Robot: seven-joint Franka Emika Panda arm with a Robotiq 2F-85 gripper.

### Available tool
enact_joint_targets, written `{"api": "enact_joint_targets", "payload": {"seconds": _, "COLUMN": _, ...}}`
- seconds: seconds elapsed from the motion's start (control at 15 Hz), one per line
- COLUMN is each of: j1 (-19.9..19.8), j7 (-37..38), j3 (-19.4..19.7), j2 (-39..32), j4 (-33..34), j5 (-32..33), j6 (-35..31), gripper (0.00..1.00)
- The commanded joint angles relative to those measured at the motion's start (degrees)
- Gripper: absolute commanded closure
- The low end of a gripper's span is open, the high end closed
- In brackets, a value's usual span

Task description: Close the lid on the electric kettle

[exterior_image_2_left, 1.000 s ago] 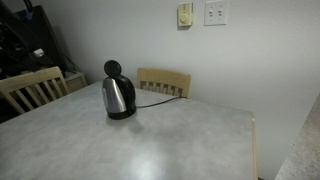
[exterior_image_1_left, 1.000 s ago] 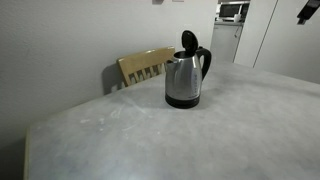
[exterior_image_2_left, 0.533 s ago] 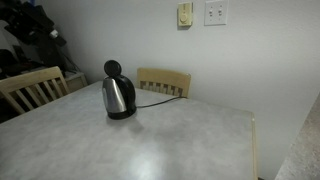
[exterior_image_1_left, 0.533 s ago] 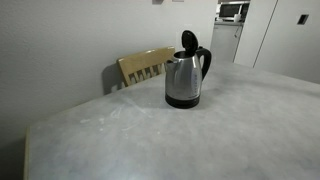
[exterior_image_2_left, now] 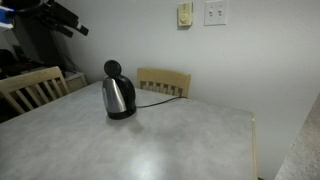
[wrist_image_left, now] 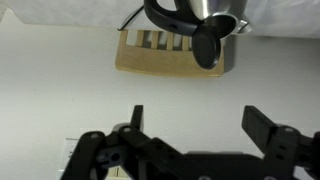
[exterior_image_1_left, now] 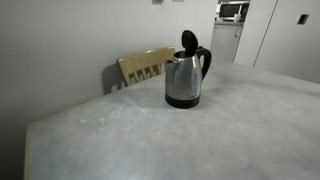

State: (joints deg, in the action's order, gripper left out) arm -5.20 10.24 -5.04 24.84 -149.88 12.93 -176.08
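The wall (wrist_image_left: 195, 103) beyond the kettle faces my open gripper, so next I swing it toward the upright black lid (wrist_image_left: 207, 46) and close its fingers before pushing the lid down.
A steel electric kettle (exterior_image_1_left: 184, 80) with a black handle stands on the pale table (exterior_image_1_left: 110, 140), seen in both exterior views (exterior_image_2_left: 118, 97). Its black lid (exterior_image_1_left: 189, 41) stands open and upright (exterior_image_2_left: 112, 68). In the wrist view the kettle (wrist_image_left: 218, 10) shows at the top edge with the open lid (wrist_image_left: 207, 48). My gripper (wrist_image_left: 196, 112) is open and empty, far from the kettle. The arm (exterior_image_2_left: 62, 13) shows high up at the far side of the table in an exterior view.
A wooden chair (exterior_image_1_left: 145, 65) stands behind the kettle against the wall (exterior_image_2_left: 163, 80). Another chair (exterior_image_2_left: 30, 88) stands at the table's side. The kettle's black cord (exterior_image_2_left: 158, 93) runs toward the wall. The table edge (exterior_image_2_left: 252, 140) is close to a counter.
The gripper has left the top corner of one exterior view. In the other exterior view the arm now shows higher. The kettle has not moved.
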Motion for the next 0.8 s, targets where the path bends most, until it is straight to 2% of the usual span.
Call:
{"api": "enact_joint_targets", "payload": {"seconds": 0.0, "j1": 2.4, "j7": 0.3, "j3": 3.4, "j2": -6.2, "j4": 1.9, "j5": -3.0, "j6": -7.0, "gripper": 0.00}}
{"api": "enact_joint_targets", "payload": {"seconds": 0.07, "j1": 3.9, "j7": -2.5, "j3": 4.1, "j2": -7.5, "j4": 2.2, "j5": -6.8, "j6": -8.5, "gripper": 0.00}}
{"api": "enact_joint_targets", "payload": {"seconds": 0.13, "j1": 7.3, "j7": -1.2, "j3": 7.1, "j2": -9.0, "j4": 2.6, "j5": -6.0, "j6": -10.2, "gripper": 0.00}}
{"api": "enact_joint_targets", "payload": {"seconds": 0.33, "j1": 16.9, "j7": -1.1, "j3": 14.2, "j2": -12.0, "j4": 3.6, "j5": -8.5, "j6": -13.1, "gripper": 0.00}}
{"api": "enact_joint_targets", "payload": {"seconds": 0.47, "j1": 21.9, "j7": -0.3, "j3": 18.2, "j2": -13.0, "j4": 4.1, "j5": -8.7, "j6": -13.4, "gripper": 0.00}}
{"api": "enact_joint_targets", "payload": {"seconds": 0.6, "j1": 24.2, "j7": 0.0, "j3": 20.6, "j2": -13.6, "j4": 4.6, "j5": -8.3, "j6": -13.2, "gripper": 0.00}}
{"api": "enact_joint_targets", "payload": {"seconds": 0.73, "j1": 24.6, "j7": 0.0, "j3": 21.7, "j2": -13.9, "j4": 5.1, "j5": -8.0, "j6": -13.5, "gripper": 0.00}}
